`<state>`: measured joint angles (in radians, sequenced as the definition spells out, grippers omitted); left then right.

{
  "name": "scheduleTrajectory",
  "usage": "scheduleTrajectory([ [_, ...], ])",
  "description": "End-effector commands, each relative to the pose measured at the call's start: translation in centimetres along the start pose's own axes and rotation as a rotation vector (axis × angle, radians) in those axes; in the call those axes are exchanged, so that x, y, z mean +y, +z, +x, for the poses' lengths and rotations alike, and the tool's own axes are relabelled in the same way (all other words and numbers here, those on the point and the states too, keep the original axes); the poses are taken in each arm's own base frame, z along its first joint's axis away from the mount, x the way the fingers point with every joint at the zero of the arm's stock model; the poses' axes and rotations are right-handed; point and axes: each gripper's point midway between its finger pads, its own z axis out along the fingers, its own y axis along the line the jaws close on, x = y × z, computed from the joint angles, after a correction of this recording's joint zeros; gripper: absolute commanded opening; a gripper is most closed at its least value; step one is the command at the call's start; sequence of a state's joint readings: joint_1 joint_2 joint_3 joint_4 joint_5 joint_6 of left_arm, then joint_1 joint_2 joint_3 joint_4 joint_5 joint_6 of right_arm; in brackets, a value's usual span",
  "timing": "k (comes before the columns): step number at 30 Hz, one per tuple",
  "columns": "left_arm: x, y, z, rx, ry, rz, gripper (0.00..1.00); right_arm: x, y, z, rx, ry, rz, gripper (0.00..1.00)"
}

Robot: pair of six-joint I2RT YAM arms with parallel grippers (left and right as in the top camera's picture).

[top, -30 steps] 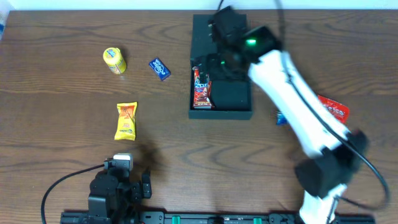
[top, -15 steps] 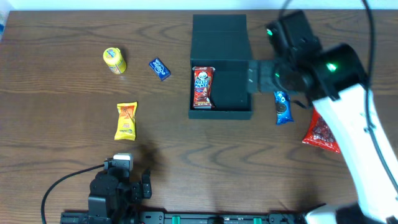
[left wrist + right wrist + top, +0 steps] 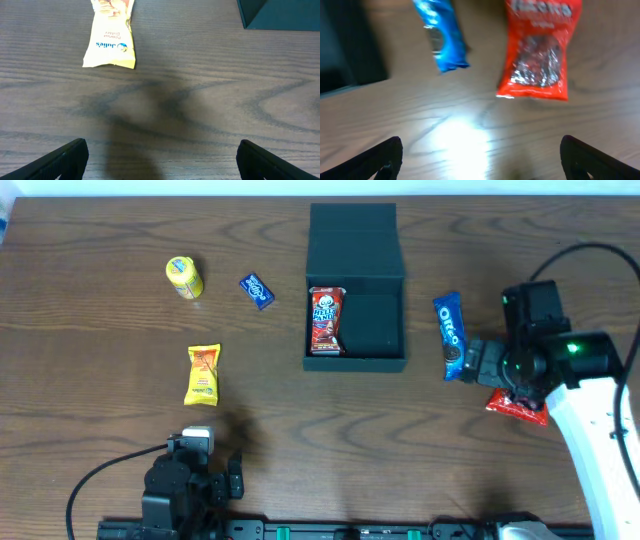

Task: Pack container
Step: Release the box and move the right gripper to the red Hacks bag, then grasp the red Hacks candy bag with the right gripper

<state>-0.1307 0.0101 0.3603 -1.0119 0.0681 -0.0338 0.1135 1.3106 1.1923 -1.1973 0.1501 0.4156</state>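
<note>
My right gripper is moving toward the red packet's dark window (image 3: 538, 61), and the red packet is clear of the blue Oreo packet. It should go on until its fingers are on both sides of the window.
The dark teal container (image 3: 372, 326) stands open at the back middle, its flap lid (image 3: 354, 240) folded back. A red snack bar (image 3: 325, 320) lies along its left inner side. My right gripper (image 3: 480, 365) is open and empty, well above the table just right of a blue Oreo packet (image 3: 450, 334) and over a red packet (image 3: 515, 404). In the right wrist view the blue packet (image 3: 440, 37) and the red packet (image 3: 540, 50) lie ahead of the open fingers (image 3: 480, 162), with the container (image 3: 345, 50) at left. My left gripper (image 3: 225, 478) is open and empty at the front edge.
A yellow snack packet (image 3: 202, 374) lies at front left; it also shows in the left wrist view (image 3: 110, 35) with the container's corner (image 3: 280, 15). A yellow round snack (image 3: 183, 277) and a small blue packet (image 3: 257, 290) lie at back left.
My right arm has swung from over the container to the right and toward the front, leaving the red snack bar inside. The left arm has not moved.
</note>
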Motion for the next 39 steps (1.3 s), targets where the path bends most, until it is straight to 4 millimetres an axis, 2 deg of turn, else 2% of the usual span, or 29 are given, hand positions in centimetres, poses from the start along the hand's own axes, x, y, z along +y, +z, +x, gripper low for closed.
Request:
scheduleTrajectory([
  [1,0.4,0.7,1.4,0.046,-0.016,-0.018,0.95,-1.9,1.9,0.8,0.027,0.056,0.039,0.99],
  [5,0.4,0.7,1.4,0.046,-0.016,-0.018,0.96,-3.3,4.4,1.6,0.055,0.054,0.042,0.99],
  [9,0.4,0.7,1.4,0.046,-0.016,-0.018,0.96,-4.6,5.8,1.5,0.049,0.100,0.043,0.99],
  [14,0.4,0.7,1.4,0.046,-0.016,-0.018,0.95,-6.6,6.3,1.7,0.061,0.172,0.070,0.99],
  [17,0.4,0.7,1.4,0.046,-0.016,-0.018,0.95,-7.6,6.5,1.1,0.046,0.195,0.069,0.99],
  [23,0.4,0.7,1.4,0.046,-0.016,-0.018,0.96,-6.5,7.9,-0.6,0.026,0.071,-0.070,0.99],
  [28,0.4,0.7,1.4,0.046,-0.016,-0.018,0.95,-7.3,10.1,-1.4,0.043,0.084,-0.059,0.99],
  [39,0.4,0.7,1.4,0.046,-0.016,-0.018,0.96,-7.4,14.4,-2.0,0.086,0.016,-0.057,0.99],
])
